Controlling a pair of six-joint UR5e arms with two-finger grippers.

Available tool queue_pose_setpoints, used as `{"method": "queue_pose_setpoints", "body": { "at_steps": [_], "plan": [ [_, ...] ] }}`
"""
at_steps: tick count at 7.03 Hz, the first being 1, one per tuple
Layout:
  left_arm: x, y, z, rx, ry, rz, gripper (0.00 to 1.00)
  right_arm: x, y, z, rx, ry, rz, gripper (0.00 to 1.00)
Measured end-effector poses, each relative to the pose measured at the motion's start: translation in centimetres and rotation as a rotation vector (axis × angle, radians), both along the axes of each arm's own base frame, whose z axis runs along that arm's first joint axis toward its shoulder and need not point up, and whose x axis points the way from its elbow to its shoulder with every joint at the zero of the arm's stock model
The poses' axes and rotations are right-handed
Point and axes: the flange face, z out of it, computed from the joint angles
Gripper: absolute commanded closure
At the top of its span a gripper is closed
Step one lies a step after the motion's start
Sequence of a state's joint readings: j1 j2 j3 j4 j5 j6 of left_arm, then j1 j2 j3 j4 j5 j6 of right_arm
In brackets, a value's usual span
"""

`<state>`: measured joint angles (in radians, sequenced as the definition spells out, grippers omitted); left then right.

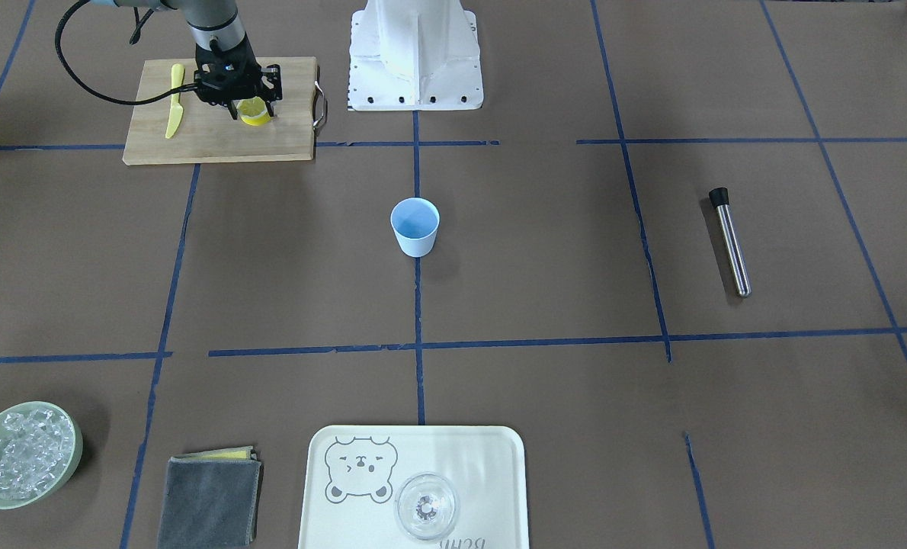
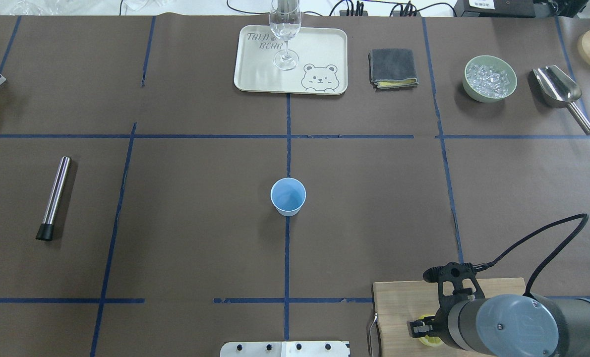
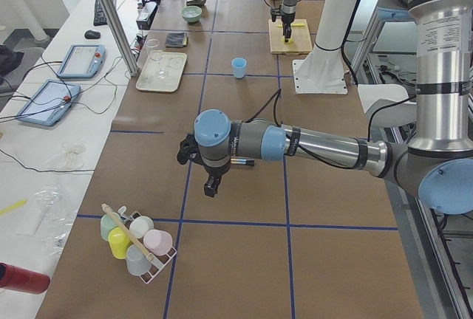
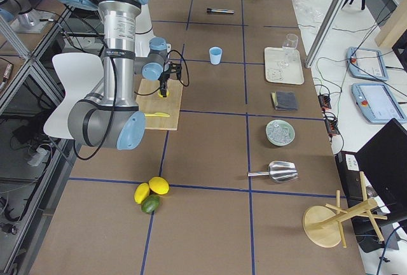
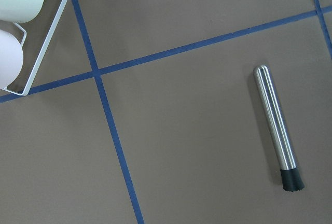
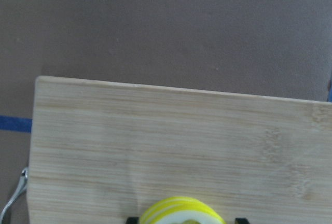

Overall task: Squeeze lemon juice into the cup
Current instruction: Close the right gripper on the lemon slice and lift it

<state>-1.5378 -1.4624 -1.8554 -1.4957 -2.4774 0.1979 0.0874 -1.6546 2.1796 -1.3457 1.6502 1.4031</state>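
I expect the top lemon slice (image 1: 253,107) to come free when I lift it and leave another slice on the board, because yellow rims (image 6: 175,204) show stacked in layers.
The light-blue cup (image 1: 415,226) stands upright at the table's centre, also in the overhead view (image 2: 288,197). The lemon slice (image 1: 255,113) lies on the wooden cutting board (image 1: 217,137). My right gripper (image 1: 254,114) is low over the board. Its jaws are open, one on each side of the lemon (image 6: 181,212), close to its rind. My left gripper (image 3: 211,186) hangs over bare table far from the cup, and I cannot tell whether it is open or shut. A second lemon slice is not clearly visible.
A flat yellow knife (image 1: 174,110) lies on the board beside the gripper. A steel muddler (image 1: 730,242) lies on the robot's left side. A tray (image 1: 491,457) with a clear glass (image 1: 425,505), a grey cloth (image 1: 209,499) and an ice bowl (image 1: 23,455) line the far edge.
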Motion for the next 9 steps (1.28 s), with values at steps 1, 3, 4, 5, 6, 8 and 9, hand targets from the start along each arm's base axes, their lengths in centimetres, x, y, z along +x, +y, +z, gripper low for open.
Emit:
{"method": "queue_pose_setpoints", "body": {
  "at_steps": [1, 3, 4, 5, 6, 8, 9],
  "plan": [
    [0.0, 0.0, -0.1, 0.002, 0.0, 0.0, 0.0, 0.0, 0.0, 0.0, 0.0, 0.001, 0.001, 0.49],
    [-0.1, 0.1, -0.2, 0.004, 0.0, -0.002, 0.0, 0.3, 0.0, -0.5, -0.001, -0.009, 0.003, 0.49],
    [-0.1, 0.1, -0.2, 0.004, 0.0, -0.002, 0.0, 0.6, -0.1, -0.8, -0.001, -0.016, 0.004, 0.49],
    [-0.1, 0.2, -0.2, 0.004, 0.0, -0.002, 0.0, 0.9, -0.1, -1.3, 0.0, -0.025, 0.006, 0.49],
    [-0.1, 0.2, -0.3, 0.005, 0.0, -0.002, 0.0, 1.2, -0.1, -1.8, -0.002, -0.034, 0.01, 0.49],
    [-0.1, 0.2, -0.5, 0.009, 0.0, -0.002, 0.0, 2.3, 0.0, -2.9, -0.01, -0.038, 0.017, 0.48],
    [-0.1, 0.3, -0.6, 0.011, 0.0, -0.002, 0.0, 2.7, 0.0, -3.4, -0.01, -0.041, 0.019, 0.47]
  ]
}}
